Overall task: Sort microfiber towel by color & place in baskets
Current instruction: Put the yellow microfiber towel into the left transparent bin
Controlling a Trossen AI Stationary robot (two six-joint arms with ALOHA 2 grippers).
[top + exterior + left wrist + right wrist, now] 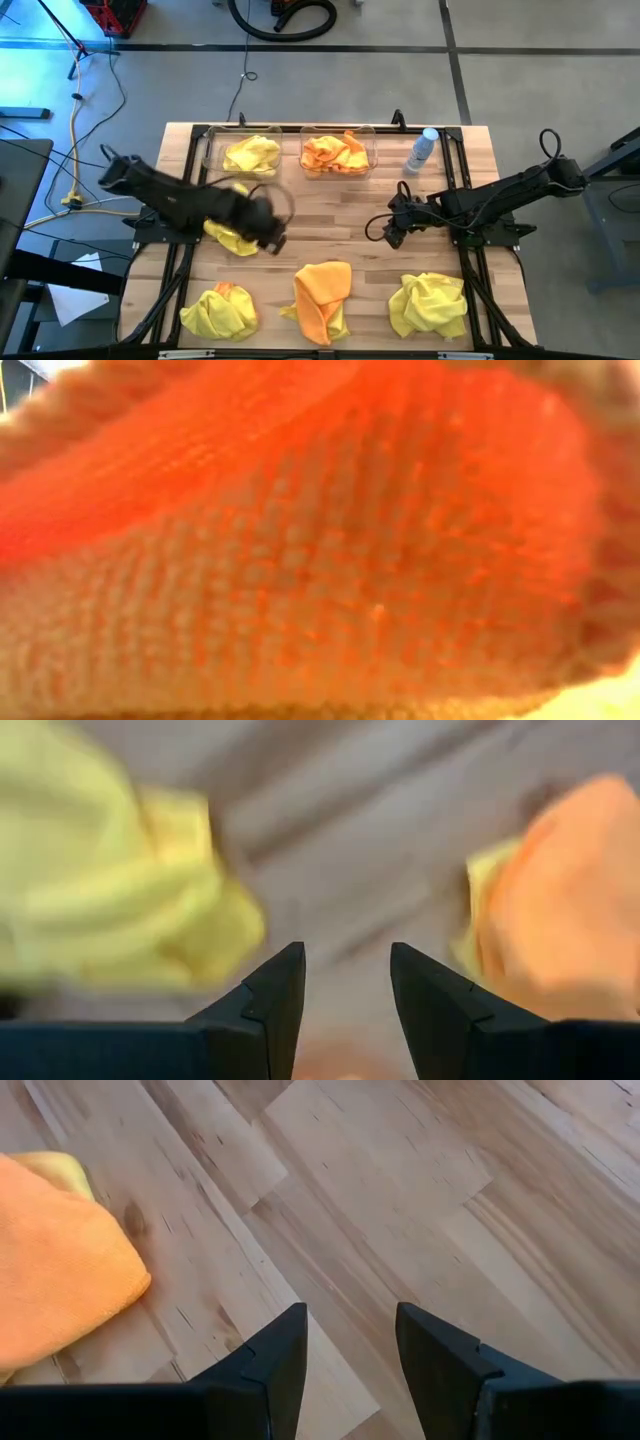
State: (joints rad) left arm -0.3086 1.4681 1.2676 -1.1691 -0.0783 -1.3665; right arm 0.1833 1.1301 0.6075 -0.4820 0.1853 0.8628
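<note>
I should carry on moving my left gripper to the towel's all-yellow side (pixel 199 320) until its fingers close there; the yellow towel lies over orange cloth (pixel 236 292) at the near edge.
Two clear baskets stand at the table's far edge. The left basket (pixel 212 150) holds a yellow towel (pixel 251 155); the right basket (pixel 372 150) holds an orange towel (pixel 335 153). Along the near edge lie a yellow towel with some orange in it (pixel 220 311), an orange towel (pixel 322 295) and a yellow towel (pixel 430 305). Another yellow towel (pixel 228 238) lies under my left arm. My left gripper (pixel 272 240) (pixel 347 970) is open above the table's middle left, with nothing between its fingers. My right gripper (pixel 390 235) (pixel 350 1330) is open over bare wood right of centre.
A small pale bottle with a blue top (pixel 422 150) stands right of the baskets. An orange cloth (pixel 320 540) fills the low view. Bare wood (pixel 340 220) lies between the two grippers. The right wrist view shows an orange towel's edge (pixel 60 1270).
</note>
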